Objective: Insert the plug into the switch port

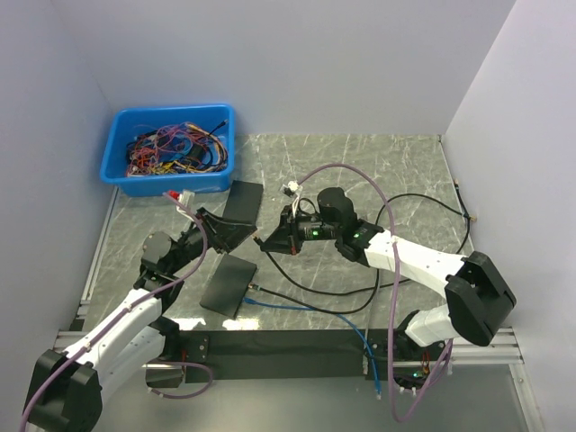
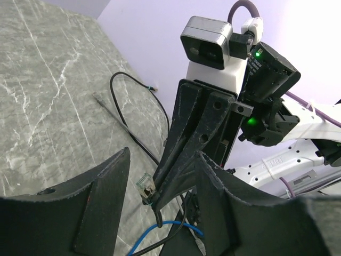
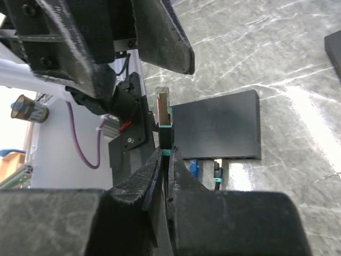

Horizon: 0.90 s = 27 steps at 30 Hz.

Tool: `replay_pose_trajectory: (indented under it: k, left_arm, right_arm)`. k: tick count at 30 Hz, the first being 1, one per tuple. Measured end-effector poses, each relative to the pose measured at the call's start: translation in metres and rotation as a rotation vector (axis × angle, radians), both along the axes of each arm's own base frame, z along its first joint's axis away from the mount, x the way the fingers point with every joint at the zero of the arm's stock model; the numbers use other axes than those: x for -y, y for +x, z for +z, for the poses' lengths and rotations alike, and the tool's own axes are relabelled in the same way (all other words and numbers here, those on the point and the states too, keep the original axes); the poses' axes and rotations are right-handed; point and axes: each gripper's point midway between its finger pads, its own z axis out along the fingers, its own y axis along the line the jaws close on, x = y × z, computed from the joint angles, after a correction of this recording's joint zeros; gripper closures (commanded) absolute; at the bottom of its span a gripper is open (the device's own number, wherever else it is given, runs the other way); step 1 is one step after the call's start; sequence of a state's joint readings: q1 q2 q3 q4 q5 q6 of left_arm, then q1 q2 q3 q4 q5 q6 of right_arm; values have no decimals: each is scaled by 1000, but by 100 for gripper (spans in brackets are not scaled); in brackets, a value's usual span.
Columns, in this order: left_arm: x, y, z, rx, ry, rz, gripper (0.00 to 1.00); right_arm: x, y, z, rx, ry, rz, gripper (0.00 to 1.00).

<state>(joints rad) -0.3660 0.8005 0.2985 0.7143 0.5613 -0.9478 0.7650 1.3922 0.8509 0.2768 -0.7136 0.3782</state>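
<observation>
The clear plug [image 3: 164, 113] is rolled onto its side in my right gripper. My left gripper should hold its end [image 3: 162, 95] while my right gripper takes hold of the plug flat.
My right gripper [image 1: 268, 241] is shut on a clear plug [image 3: 164, 112] with a black boot and teal band, held above the table; its black cable [image 1: 315, 292] trails back. In the left wrist view the plug [image 2: 144, 186] sticks out of the right gripper's closed fingers [image 2: 181, 154]. The black switch [image 1: 229, 283] lies flat on the table, below and left of the plug. In the right wrist view the switch [image 3: 218, 130] has a blue plug [image 3: 194, 168] and a black plug [image 3: 217, 175] in its ports. My left gripper [image 1: 220, 232] is open and empty, just left of the right gripper.
A second black box [image 1: 245, 202] lies behind the grippers. A blue bin [image 1: 171, 148] full of wires stands at the back left. A blue cable [image 1: 306, 310] and black cable loops [image 1: 423, 202] lie on the marble table.
</observation>
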Motion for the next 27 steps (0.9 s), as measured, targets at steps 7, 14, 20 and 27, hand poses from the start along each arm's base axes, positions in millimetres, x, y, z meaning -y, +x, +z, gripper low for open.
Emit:
replay_pose_trajectory:
  k: [7,14,20,27]
  left_arm:
    - [0,0,-1,-2,3,0,47]
    - [2,-1,-5,-13,10,-17,51]
    - [3,-3,-5,-12,13,-30,56]
    - [2,-3,-12,-25,17,-23,79]
  right_arm:
    - [-2,-2,5,-2,19,14,100]
    - [-3,-1,7,-10,34,18,100]
    - [-7,6,9,-17,47,12,100]
    - [-9,5,10,-37,63,32,100]
